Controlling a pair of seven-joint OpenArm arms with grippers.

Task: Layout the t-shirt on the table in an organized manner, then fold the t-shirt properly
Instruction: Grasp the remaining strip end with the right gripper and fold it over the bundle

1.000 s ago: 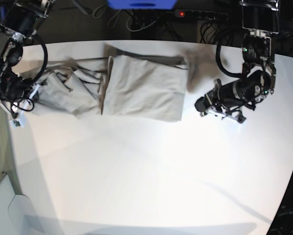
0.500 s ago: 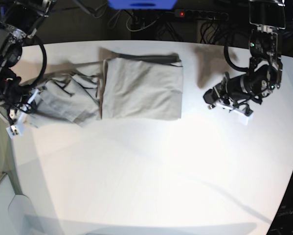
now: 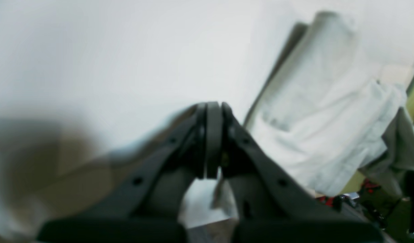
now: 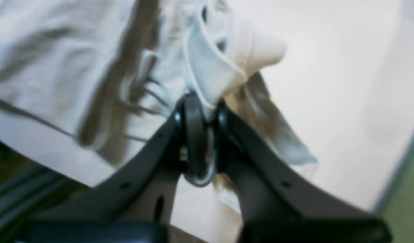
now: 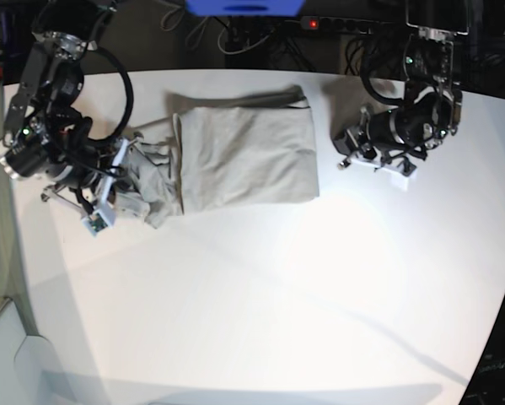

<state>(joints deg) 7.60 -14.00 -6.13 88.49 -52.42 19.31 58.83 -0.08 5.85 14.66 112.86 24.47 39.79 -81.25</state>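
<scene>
My right gripper is holding the t-shirt's bunched part (image 5: pixel 153 179) shut in its fingers, and the t-shirt's flat panel (image 5: pixel 250 158) lies clear. I should keep carrying the bunched part across until it lies over the flat panel.
The light grey-beige t-shirt (image 5: pixel 248 156) lies at the back of the white table (image 5: pixel 277 287). Its right part is a flat rectangular panel, and its left part is bunched into wrinkles (image 5: pixel 147 190). My right gripper (image 5: pixel 127 169) is at that bunch. In the right wrist view the right gripper (image 4: pixel 201 106) is shut on a fold of the t-shirt (image 4: pixel 213 74), which is lifted a little. My left gripper (image 5: pixel 343 145) sits just right of the flat panel, apart from it. In the left wrist view the left gripper (image 3: pixel 212 109) is shut and holds nothing, with the t-shirt (image 3: pixel 311 118) ahead to its right.
Behind the table's far edge lie a power strip (image 5: pixel 345 25) with a red light, dark cables, and a blue object (image 5: pixel 244 7). The table's left edge is close to the right arm (image 5: pixel 50 135). The table's front half is bare white.
My right arm has swung in from the table's left edge toward the middle, carrying the shirt's left part into a tighter bunch. My left arm has shifted slightly left and back.
</scene>
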